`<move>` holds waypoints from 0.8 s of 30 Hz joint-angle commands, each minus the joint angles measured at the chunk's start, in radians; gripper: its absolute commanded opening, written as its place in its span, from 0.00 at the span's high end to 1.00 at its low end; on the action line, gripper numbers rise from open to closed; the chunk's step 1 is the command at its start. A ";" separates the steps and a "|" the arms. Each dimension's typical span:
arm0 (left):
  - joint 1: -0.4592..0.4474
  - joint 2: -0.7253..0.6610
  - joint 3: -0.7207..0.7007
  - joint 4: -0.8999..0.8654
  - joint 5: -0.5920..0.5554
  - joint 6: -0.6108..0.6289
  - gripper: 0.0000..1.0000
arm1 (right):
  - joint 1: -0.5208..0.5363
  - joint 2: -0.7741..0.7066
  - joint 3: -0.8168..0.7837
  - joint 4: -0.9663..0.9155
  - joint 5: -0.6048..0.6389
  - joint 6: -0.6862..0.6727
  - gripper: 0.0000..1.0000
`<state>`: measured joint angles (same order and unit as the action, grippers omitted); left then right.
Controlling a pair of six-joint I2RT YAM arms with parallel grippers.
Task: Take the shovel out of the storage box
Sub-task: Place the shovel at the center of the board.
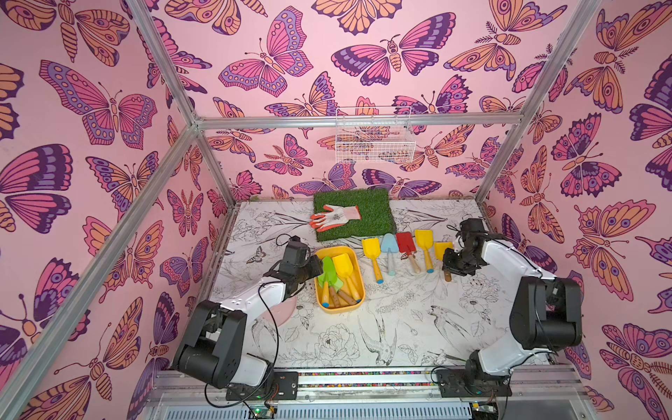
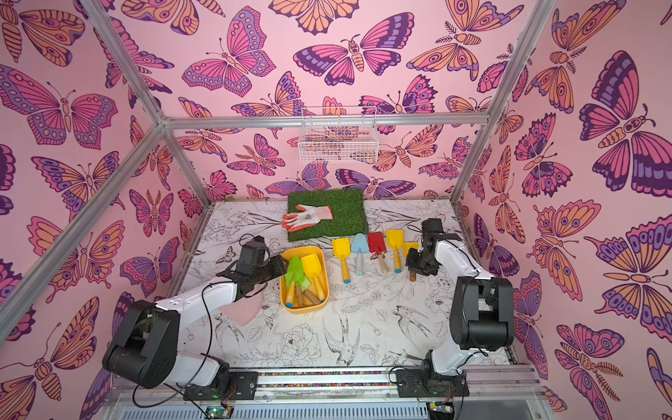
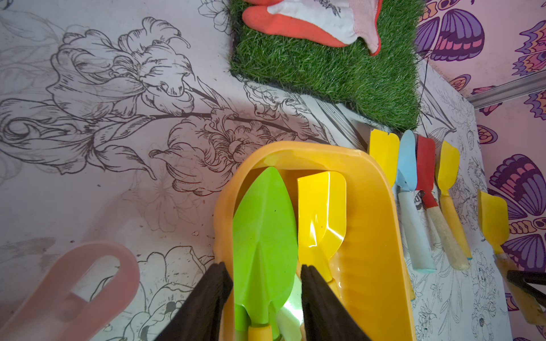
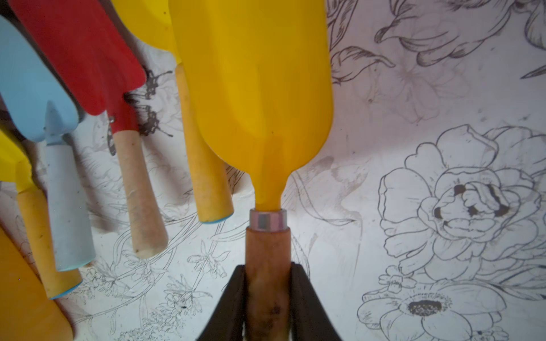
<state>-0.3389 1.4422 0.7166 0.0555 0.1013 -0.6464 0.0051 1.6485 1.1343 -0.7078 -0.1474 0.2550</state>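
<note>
The brown-handled shovel (image 1: 442,249) lines up the same way as the row of shovels, so my right gripper should keep bringing it down at the row's open end (image 1: 443,236) until it lies flat.
The yellow storage box (image 1: 359,280) (image 3: 372,236) sits left of the table's middle and holds several toy shovels. A green shovel (image 1: 328,272) (image 3: 264,230) lies uppermost, with a yellow one (image 1: 343,267) (image 3: 320,212) beside it. My left gripper (image 1: 317,267) (image 3: 266,274) is at the box's far left corner. Its fingers are part open over the green shovel. My right gripper (image 1: 448,271) (image 4: 267,274) is shut on the brown wooden handle of another yellow shovel (image 1: 443,249) (image 4: 254,88). That shovel is at the right end of a row on the table.
A row of shovels lies right of the box: yellow (image 1: 371,249), blue (image 1: 389,245), red (image 1: 405,243) and yellow (image 1: 423,240). Behind them is a grass mat (image 1: 367,222) with a glove (image 1: 334,216). A white wire basket (image 1: 374,142) hangs on the back wall. A pink plastic piece (image 3: 88,283) lies left of the box.
</note>
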 commanded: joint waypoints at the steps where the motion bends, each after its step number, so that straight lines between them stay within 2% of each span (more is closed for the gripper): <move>1: -0.003 0.027 -0.006 -0.040 0.011 0.009 0.52 | -0.027 0.031 0.056 0.038 -0.034 -0.048 0.92; 15: -0.003 0.028 -0.008 -0.039 0.006 0.015 0.52 | -0.046 0.235 0.197 0.090 -0.030 -0.045 0.93; 24: -0.003 0.027 -0.008 -0.040 0.002 0.019 0.52 | -0.045 0.295 0.216 0.144 -0.044 -0.016 0.93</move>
<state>-0.3389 1.4422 0.7166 0.0555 0.1009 -0.6426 -0.0322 1.9285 1.3155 -0.5869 -0.1822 0.2203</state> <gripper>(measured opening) 0.477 0.270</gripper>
